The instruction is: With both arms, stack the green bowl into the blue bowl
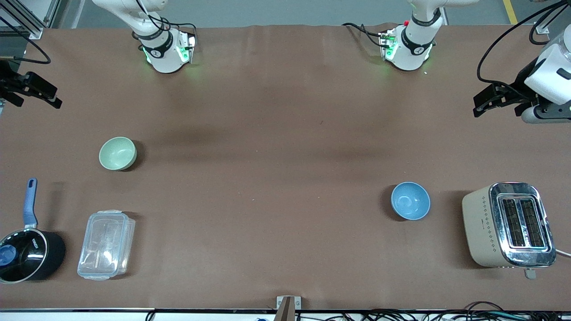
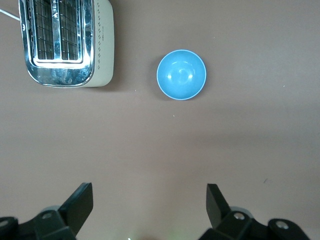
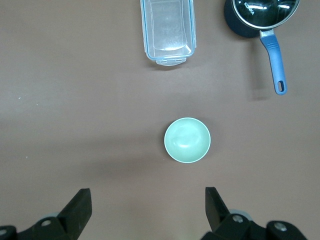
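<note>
My gripper will leave the blue bowl [image 1: 410, 201] almost hidden when I stack the green bowl inside, since the blue bowl's opening nearly matches the green bowl's [image 1: 117, 153].
The green bowl [image 1: 117, 153] sits upright and empty on the brown table toward the right arm's end; it also shows in the right wrist view [image 3: 187, 140]. The blue bowl [image 1: 410, 200] sits upright and empty toward the left arm's end, beside the toaster; it also shows in the left wrist view [image 2: 181, 75]. My right gripper [image 1: 53, 99] [image 3: 147, 197] is open and empty, high over the table edge at its end, apart from the green bowl. My left gripper [image 1: 479, 106] [image 2: 150, 192] is open and empty, high over the table at its end, apart from the blue bowl.
A beige and chrome toaster [image 1: 508, 225] [image 2: 65, 42] stands beside the blue bowl at the left arm's end. A clear lidded container [image 1: 106, 244] [image 3: 168, 31] and a black saucepan with a blue handle [image 1: 26, 256] [image 3: 260, 15] lie nearer the front camera than the green bowl.
</note>
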